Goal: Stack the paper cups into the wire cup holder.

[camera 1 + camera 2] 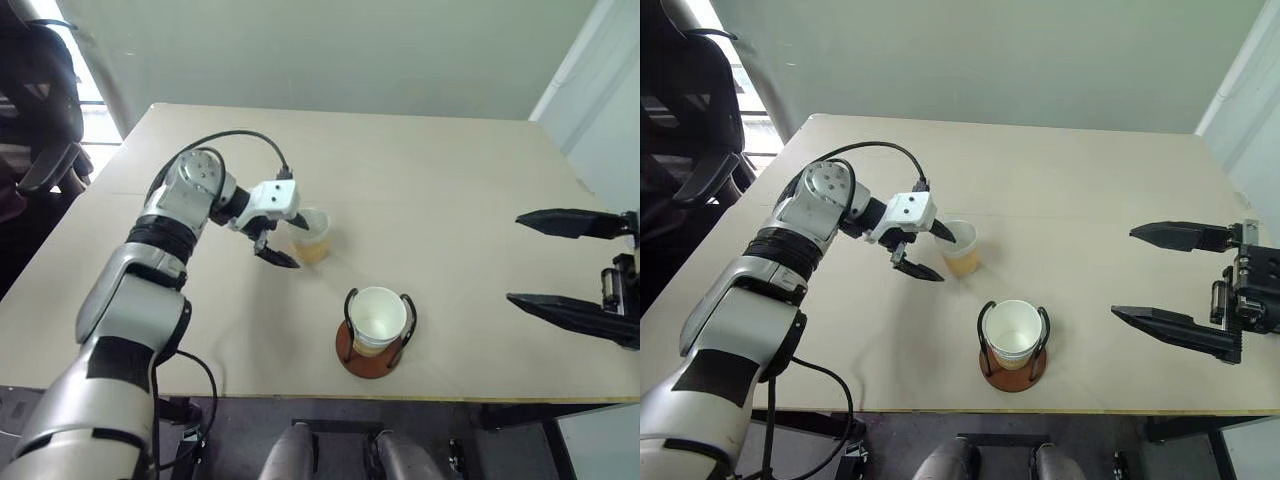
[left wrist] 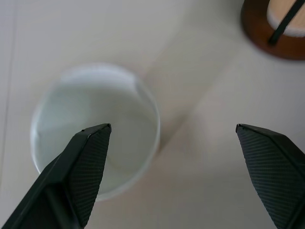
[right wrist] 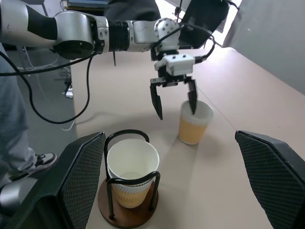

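Note:
My gripper will lower the standing paper cup (image 1: 311,236), which will sink deep with a part below its rim showing, as the seated cup's opening (image 1: 379,314) is wide and empty.
One paper cup (image 1: 962,250) stands upright on the table, its white mouth facing up. My left gripper (image 1: 932,250) hangs over it from the left, open. One finger (image 3: 192,98) dips at the cup's rim (image 2: 119,95), and the other finger (image 3: 156,102) is outside the cup on the near side. The wire cup holder (image 1: 1012,378) stands nearer the front edge with another paper cup (image 1: 1014,328) seated between its black loops. Off to the right, my right gripper (image 1: 1155,280) hovers open above the table, holding nothing.
The beige table (image 1: 450,180) has bare room behind and to the right of the cups. Its front edge (image 1: 300,392) runs just below the holder. A dark chair (image 1: 40,90) stands past the left edge. A person's leg and shoe (image 3: 28,160) are beside the table.

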{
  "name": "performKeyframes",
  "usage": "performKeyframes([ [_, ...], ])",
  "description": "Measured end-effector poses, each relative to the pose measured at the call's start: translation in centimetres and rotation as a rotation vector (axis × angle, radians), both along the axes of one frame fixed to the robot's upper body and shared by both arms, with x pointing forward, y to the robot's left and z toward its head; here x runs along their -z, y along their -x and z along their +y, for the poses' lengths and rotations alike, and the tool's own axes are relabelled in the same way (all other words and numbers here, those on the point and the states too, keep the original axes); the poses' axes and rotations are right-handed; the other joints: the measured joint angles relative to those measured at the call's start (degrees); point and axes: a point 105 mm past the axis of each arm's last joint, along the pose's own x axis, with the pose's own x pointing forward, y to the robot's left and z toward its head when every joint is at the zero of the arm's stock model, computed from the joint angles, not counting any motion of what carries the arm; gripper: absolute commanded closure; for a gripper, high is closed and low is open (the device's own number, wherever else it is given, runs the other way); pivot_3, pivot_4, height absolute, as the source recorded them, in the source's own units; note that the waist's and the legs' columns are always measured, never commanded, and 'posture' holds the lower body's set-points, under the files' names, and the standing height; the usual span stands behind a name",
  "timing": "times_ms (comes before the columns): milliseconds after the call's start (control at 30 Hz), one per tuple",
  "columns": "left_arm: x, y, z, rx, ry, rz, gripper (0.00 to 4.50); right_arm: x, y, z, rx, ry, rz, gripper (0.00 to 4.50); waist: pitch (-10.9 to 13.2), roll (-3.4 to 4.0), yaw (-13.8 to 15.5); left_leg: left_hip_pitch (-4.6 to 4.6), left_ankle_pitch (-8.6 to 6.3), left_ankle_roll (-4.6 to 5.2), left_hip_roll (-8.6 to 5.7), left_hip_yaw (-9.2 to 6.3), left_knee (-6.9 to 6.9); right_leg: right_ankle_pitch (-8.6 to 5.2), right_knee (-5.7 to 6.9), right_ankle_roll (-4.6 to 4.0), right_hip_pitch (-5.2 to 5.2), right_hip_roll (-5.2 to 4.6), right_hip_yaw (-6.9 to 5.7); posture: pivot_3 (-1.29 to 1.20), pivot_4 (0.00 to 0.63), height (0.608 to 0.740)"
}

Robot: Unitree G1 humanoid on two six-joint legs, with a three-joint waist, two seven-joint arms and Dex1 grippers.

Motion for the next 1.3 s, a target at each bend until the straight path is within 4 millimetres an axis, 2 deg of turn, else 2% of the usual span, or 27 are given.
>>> performKeyframes([
  [300, 0.4, -0.3, -0.1, 0.000, -0.003, -0.026, 4.48, 0.2, 0.2, -0.1, 0.008, 0.004, 0.013, 0.00, 0.0, 0.00, -0.1, 0.02, 0.12, 0.24, -0.01, 0.52, 0.01, 0.03, 0.01, 0.25, -0.05, 0.01, 0.45, 0.00, 0.150, 0.740],
  [533, 0.0, -0.2, 0.2, 0.018, -0.015, -0.040, 4.48, 0.1, 0.2, -0.1, 0.005, 0.010, 0.013, 0.00, 0.0, 0.00, -0.1, 0.02, 0.06, 0.37, -0.01, 0.58, 0.10, 0.03, 0.01, 0.31, -0.05, 0.00, 0.52, 0.00, 0.150, 0.740],
  [600, -0.9, 0.1, 0.1, 0.050, -0.011, -0.039, 4.48, 0.1, 0.2, -0.2, 0.006, 0.010, 0.014, 0.00, 0.0, -0.01, -0.1, 0.01, 0.05, 0.39, -0.01, 0.59, 0.10, 0.03, 0.02, 0.31, -0.07, 0.00, 0.52, 0.00, 0.150, 0.740],
  [633, -1.8, 0.2, -0.3, 0.064, 0.007, -0.055, 4.48, 0.1, 0.2, -0.3, 0.010, 0.010, 0.014, 0.00, 0.0, -0.07, 0.0, -0.03, 0.06, 0.39, -0.01, 0.59, 0.10, 0.04, 0.02, 0.32, -0.08, 0.00, 0.52, 0.00, 0.150, 0.740],
  [733, -8.3, 0.9, -3.4, 0.165, 0.127, -0.188, 4.48, 0.0, 0.2, -0.5, 0.018, 0.021, 0.004, 0.00, 0.1, -0.16, 0.2, -0.20, 0.01, 0.53, -0.02, 0.60, 0.20, 0.10, -0.05, 0.39, -0.13, -0.01, 0.53, 0.00, 0.150, 0.740],
  [800, -12.3, 3.5, -5.4, 0.278, 0.203, -0.224, 4.48, -0.1, 0.2, -0.5, 0.020, 0.029, -0.002, 0.00, 0.1, -0.14, 0.0, -0.18, -0.01, 0.57, -0.03, 0.74, 0.27, 0.11, -0.08, 0.41, -0.14, -0.04, 0.59, 0.00, 0.150, 0.740],
  [867, -14.8, 7.4, -7.2, 0.439, 0.234, -0.208, 4.48, -0.2, 0.3, -0.6, 0.020, 0.037, -0.005, 0.00, 0.0, -0.02, -0.5, -0.04, -0.16, 0.63, -0.03, 0.91, 0.28, 0.03, -0.10, 0.45, -0.06, -0.05, 0.62, 0.00, 0.150, 0.740],
  [933, -14.4, 10.9, -8.2, 0.590, 0.215, -0.125, 4.48, -0.2, 0.2, -0.6, 0.023, 0.041, -0.007, 0.00, -0.2, 0.18, -0.8, 0.14, -0.29, 0.61, -0.03, 0.97, 0.30, -0.10, -0.06, 0.46, 0.02, -0.08, 0.67, 0.00, 0.150, 0.740],
  [1033, -12.0, 13.3, -9.0, 0.708, 0.159, 0.017, 4.48, -0.2, 0.2, -0.6, 0.027, 0.044, -0.010, 0.00, -0.1, 0.26, -0.9, 0.20, -0.27, 0.60, 0.02, 0.96, 0.30, -0.17, 0.06, 0.38, 0.02, -0.10, 0.67, 0.00, 0.150, 0.740],
  [1133, -10.2, 13.8, -8.9, 0.731, 0.096, 0.094, 4.48, -0.3, 0.2, -0.5, 0.027, 0.047, -0.013, 0.00, -0.1, 0.27, -1.0, 0.20, -0.28, 0.60, 0.06, 0.94, 0.28, -0.13, 0.12, 0.26, -0.03, -0.09, 0.66, 0.00, 0.150, 0.740],
  [1300, -8.8, 13.4, -8.9, 0.760, -0.001, 0.084, 4.48, -0.2, 0.3, -0.4, 0.036, 0.057, -0.020, 0.00, -0.1, 0.33, -0.9, 0.17, -0.27, 0.62, 0.06, 0.92, 0.45, 0.01, 0.10, 0.13, 0.03, -0.09, 0.66, 0.00, 0.150, 0.740],
])
